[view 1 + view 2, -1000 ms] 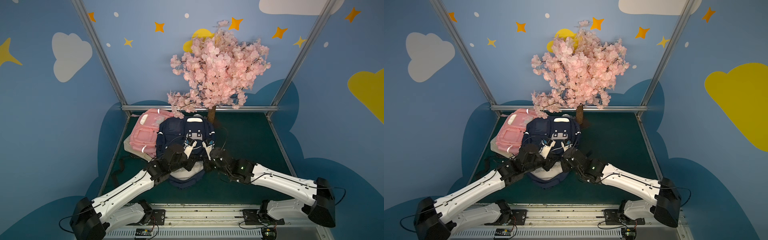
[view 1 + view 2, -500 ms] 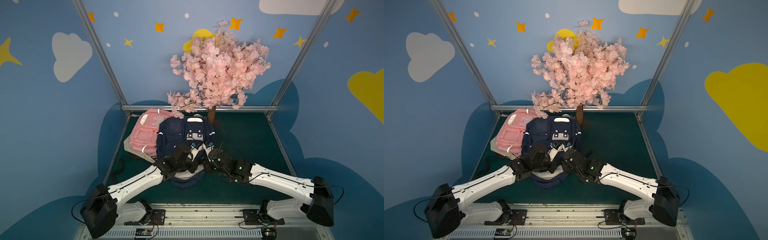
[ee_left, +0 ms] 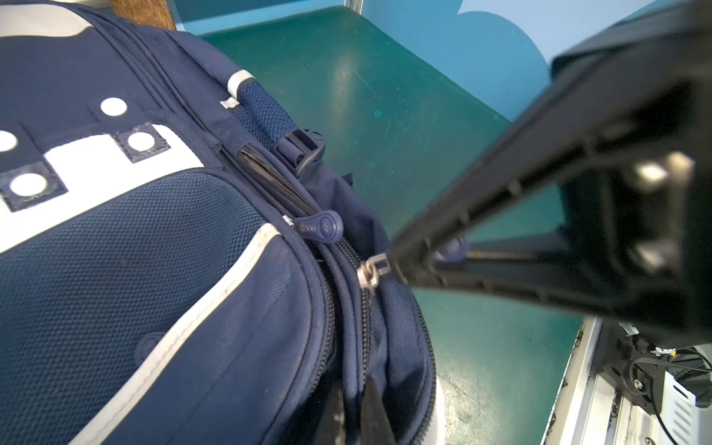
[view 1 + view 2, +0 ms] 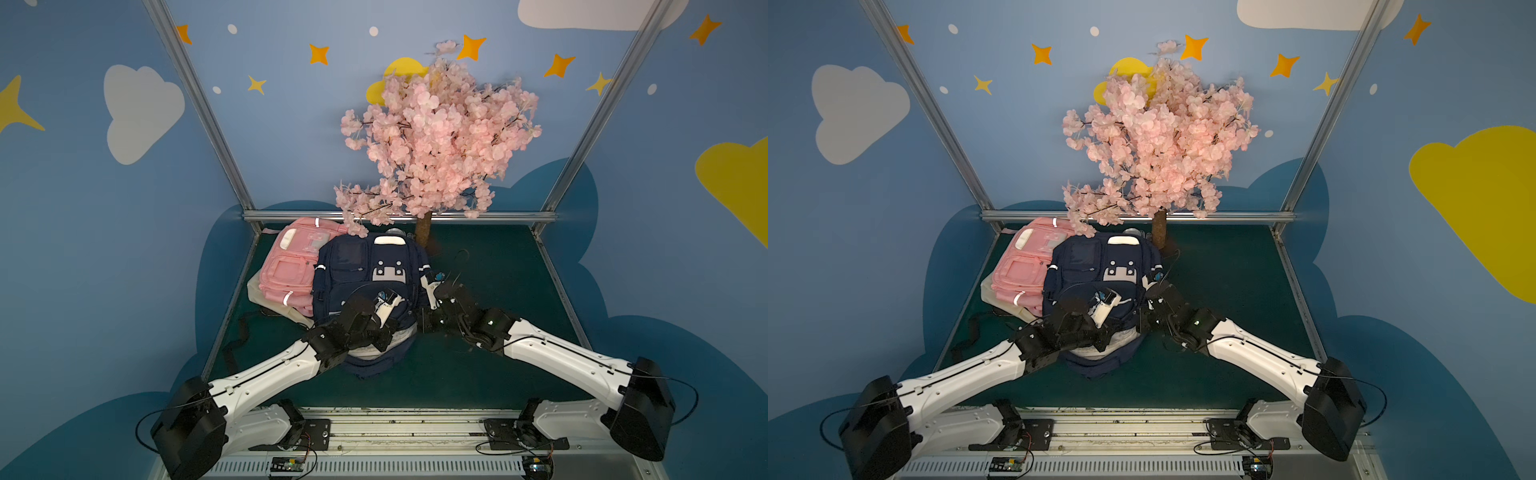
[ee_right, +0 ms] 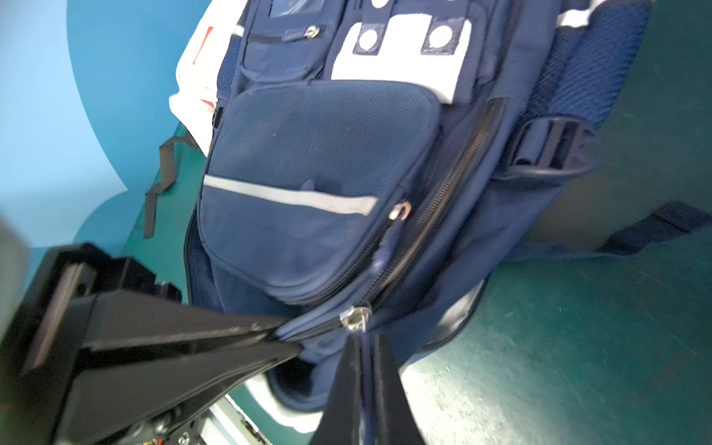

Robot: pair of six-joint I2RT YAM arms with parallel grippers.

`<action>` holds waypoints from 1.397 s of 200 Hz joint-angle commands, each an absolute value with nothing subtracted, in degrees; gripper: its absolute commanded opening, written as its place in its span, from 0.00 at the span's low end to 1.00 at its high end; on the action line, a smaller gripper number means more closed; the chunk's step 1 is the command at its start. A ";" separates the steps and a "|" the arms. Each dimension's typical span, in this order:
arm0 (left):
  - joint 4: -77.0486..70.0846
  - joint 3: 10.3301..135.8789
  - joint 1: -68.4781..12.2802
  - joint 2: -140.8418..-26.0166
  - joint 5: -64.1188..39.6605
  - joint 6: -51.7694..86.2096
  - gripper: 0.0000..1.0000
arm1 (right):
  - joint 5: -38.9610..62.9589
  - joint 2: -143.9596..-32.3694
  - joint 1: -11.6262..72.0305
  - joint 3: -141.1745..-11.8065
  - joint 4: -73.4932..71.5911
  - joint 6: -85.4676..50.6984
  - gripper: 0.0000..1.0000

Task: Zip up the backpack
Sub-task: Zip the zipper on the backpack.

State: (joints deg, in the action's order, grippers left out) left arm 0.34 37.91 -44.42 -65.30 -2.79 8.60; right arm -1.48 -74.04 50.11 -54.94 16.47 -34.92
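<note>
The robot's left gripper holds the fabric (image 5: 317, 328) behind the silver slider, so its right gripper should keep pulling the slider until it reaches the open zipper's far end (image 5: 489, 113).
The navy backpack (image 4: 365, 266) lies flat on the green table (image 4: 498, 266) in both top views. In the left wrist view my left gripper (image 3: 354, 389) is shut on a fold of the backpack's fabric (image 3: 352, 366) between two zip tracks. My right gripper (image 5: 365, 341) is shut on the blue pull tab (image 3: 450, 250) of the silver slider (image 5: 354, 318), low on the bag's side. Beyond the slider the zipper (image 5: 454, 173) gapes open. A second pull tab (image 3: 321, 227) hangs loose on the neighbouring zip. Both grippers sit close together at the bag's near end.
A pink backpack (image 4: 291, 266) on a cream bag (image 4: 257, 291) lies against the navy one's left side. A blossom tree (image 4: 436, 137) stands on its trunk (image 4: 424, 232) behind. Black straps (image 4: 237, 340) trail at front left. The base rail (image 4: 395, 424) runs along the front edge.
My left gripper has dropped from the bag's front pocket toward its near end and closed on the fabric. The left arm's elbow has swung inward. The right gripper stays shut but has moved back and to the right.
</note>
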 commanded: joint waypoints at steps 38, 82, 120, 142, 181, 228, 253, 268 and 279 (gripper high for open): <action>7.12 35.86 -45.84 -60.98 -1.38 12.43 0.03 | -3.00 -78.02 35.79 -57.11 14.66 -33.20 0.00; 7.72 36.03 -48.57 -61.03 -0.09 12.92 0.03 | -1.80 -81.27 31.93 -60.23 13.67 -32.44 0.00; 7.48 35.72 -50.59 -61.03 -1.39 13.03 0.02 | -4.93 -85.71 30.53 -63.12 13.35 -30.27 0.00; 7.33 35.69 -52.49 -60.78 -1.07 12.88 0.03 | -6.26 -89.46 29.19 -65.46 12.83 -29.04 0.00; 6.12 34.44 -54.23 -59.77 0.99 13.92 0.02 | -9.49 -94.03 28.48 -69.62 13.71 -27.97 0.00; 6.35 35.83 -54.23 -61.89 5.75 14.26 0.03 | -4.72 -91.35 30.46 -71.72 18.87 -29.25 0.00; 7.89 38.56 -54.14 -63.08 11.98 12.65 0.02 | -1.26 -87.95 31.44 -68.16 18.82 -30.86 0.14; 7.91 39.47 -53.99 -64.34 15.17 10.50 0.02 | 1.15 -85.23 31.48 -64.95 18.09 -32.27 0.21; 7.50 39.84 -53.89 -65.57 16.63 9.11 0.02 | 2.74 -83.18 31.53 -62.34 17.19 -33.35 0.25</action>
